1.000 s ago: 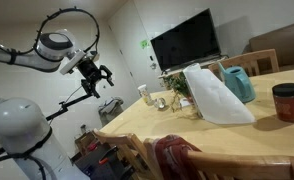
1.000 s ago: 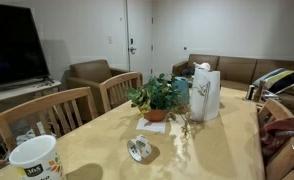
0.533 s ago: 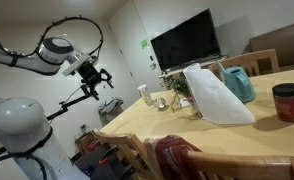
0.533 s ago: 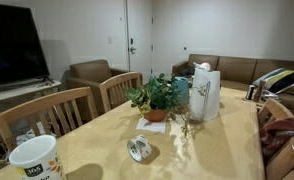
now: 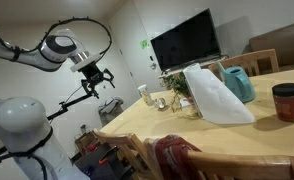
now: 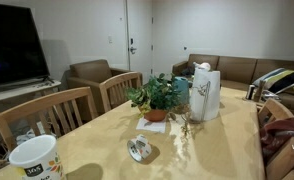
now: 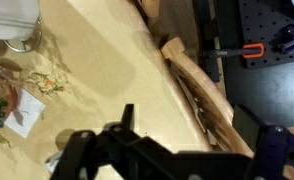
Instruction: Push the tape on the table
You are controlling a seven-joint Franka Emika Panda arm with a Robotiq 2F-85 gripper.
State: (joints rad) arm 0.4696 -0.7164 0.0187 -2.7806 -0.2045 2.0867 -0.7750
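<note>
My gripper keeps going and closes until its fingers touch, ready to push the tape (image 6: 139, 149), because my empty fingers hang clear of the table edge (image 7: 161, 68).
The tape (image 6: 139, 149) is a small roll lying on the light yellowish wooden table (image 6: 202, 150), in front of the potted plant. In an exterior view it appears as a small object (image 5: 159, 102) beside a white cup. My gripper (image 5: 97, 78) hangs in the air above the edge of the table (image 5: 237, 140), far from the tape, with its jaws open and empty. In the wrist view the gripper (image 7: 202, 140) looks down on the table edge (image 7: 107, 60) and its dark fingers (image 7: 127, 118) stand wide apart.
A potted plant (image 6: 157, 98), a white paper bag (image 6: 204, 92) and a white cup (image 6: 37, 160) stand on the table. A red jar (image 5: 287, 102) and teal jug (image 5: 237, 83) sit further along. Wooden chairs (image 6: 47, 118) line the table side (image 7: 197, 90).
My gripper has shifted slightly toward the table and a little lower, and the arm has swung with it. The tape and the other things on the table have not moved.
</note>
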